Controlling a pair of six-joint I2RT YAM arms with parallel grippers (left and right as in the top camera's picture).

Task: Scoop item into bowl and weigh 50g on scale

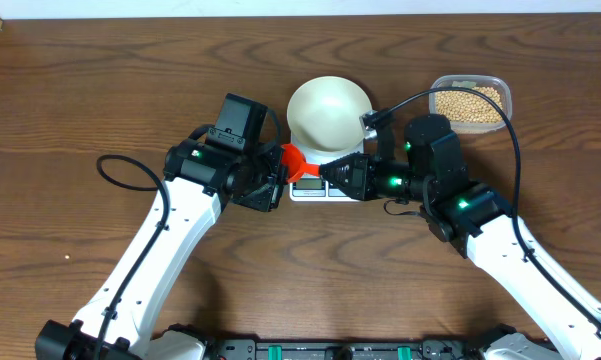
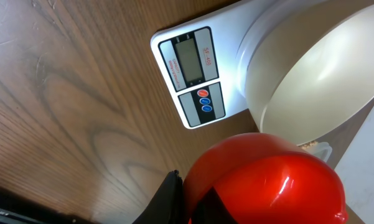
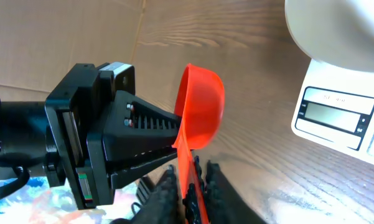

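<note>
My left gripper is on the scoop's cup (image 1: 293,161), so it should open and move away before my right gripper takes the scoop to the clear tub (image 1: 470,104).
The white bowl (image 1: 328,115) stands on the white scale (image 1: 315,188); its inside looks empty. The tan beans (image 1: 469,103) lie in a clear tub at the back right. A red scoop (image 1: 295,160) hangs above the scale's front left corner, between both grippers. My right gripper (image 1: 330,172) is shut on the scoop's handle, as the right wrist view (image 3: 190,180) shows. My left gripper (image 1: 278,175) closes on the scoop at its cup end; in the left wrist view both fingers show at the cup (image 2: 267,180). The scale's display (image 2: 190,59) shows no digits I can read.
The clear tub (image 1: 500,88) sits right of the bowl near the table's far edge. Both arms meet in front of the scale. The left arm's cable (image 1: 130,175) loops over the wood on the left.
</note>
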